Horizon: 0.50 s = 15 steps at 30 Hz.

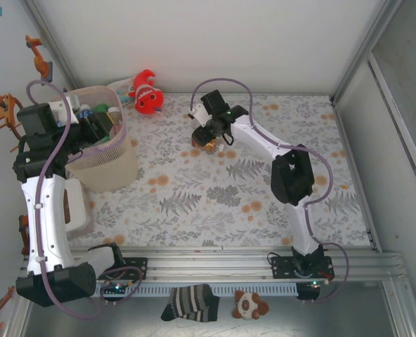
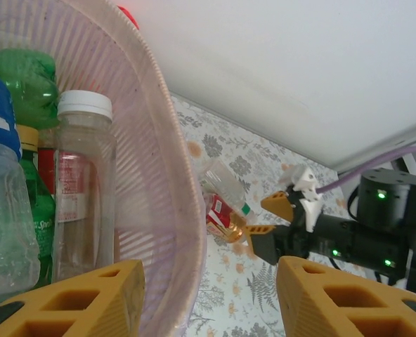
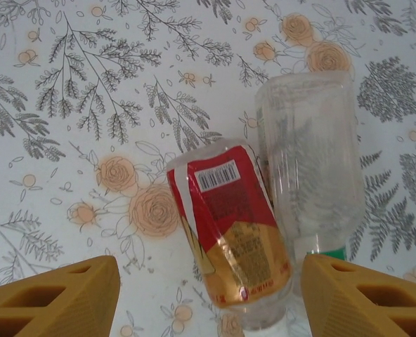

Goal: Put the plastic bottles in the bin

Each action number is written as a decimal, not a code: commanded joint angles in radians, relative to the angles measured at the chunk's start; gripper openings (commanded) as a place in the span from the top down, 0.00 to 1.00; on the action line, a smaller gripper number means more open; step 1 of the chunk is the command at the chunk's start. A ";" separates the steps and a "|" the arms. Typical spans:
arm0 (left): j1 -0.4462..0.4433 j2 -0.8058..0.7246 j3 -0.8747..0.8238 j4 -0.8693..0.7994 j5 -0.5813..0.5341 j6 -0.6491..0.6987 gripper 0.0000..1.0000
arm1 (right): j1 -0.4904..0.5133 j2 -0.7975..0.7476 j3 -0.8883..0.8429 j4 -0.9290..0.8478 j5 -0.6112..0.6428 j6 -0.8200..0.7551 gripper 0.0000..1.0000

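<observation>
The red-labelled bottle (image 3: 230,225) lies under my right gripper, well away from the bin (image 1: 108,167), so my right gripper should lift it and hand it to my left gripper.
The pale-pink bin (image 1: 111,170) stands at the table's left. Inside it lie several plastic bottles: a clear one with a white cap (image 2: 83,182), a green one (image 2: 25,77) and a blue-labelled one (image 2: 1,140). My left gripper (image 1: 99,128) hangs over the bin's rim (image 2: 187,232), open and empty (image 2: 208,302). On the table's middle, two more bottles lie side by side: a red-labelled one (image 3: 232,232) and a clear one with a green band (image 3: 310,161). My right gripper (image 3: 208,302) is open just above them (image 1: 209,140); its fingers straddle the red-labelled bottle's lower end without gripping it.
A red-orange fish plush (image 1: 146,95) lies at the back beside the bin. A white block (image 1: 78,207) sits by the left arm. A striped sock (image 1: 190,302) and a small toy (image 1: 250,305) lie in front of the rail. Walls enclose the table.
</observation>
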 commanded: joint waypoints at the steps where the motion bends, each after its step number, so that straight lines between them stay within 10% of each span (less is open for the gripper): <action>1: -0.007 -0.014 -0.013 0.003 0.027 -0.020 0.48 | -0.005 0.046 0.064 -0.005 -0.036 -0.042 0.32; 15: -0.007 -0.006 -0.022 0.005 0.019 -0.017 0.48 | -0.006 0.212 0.151 -0.002 0.000 -0.057 0.27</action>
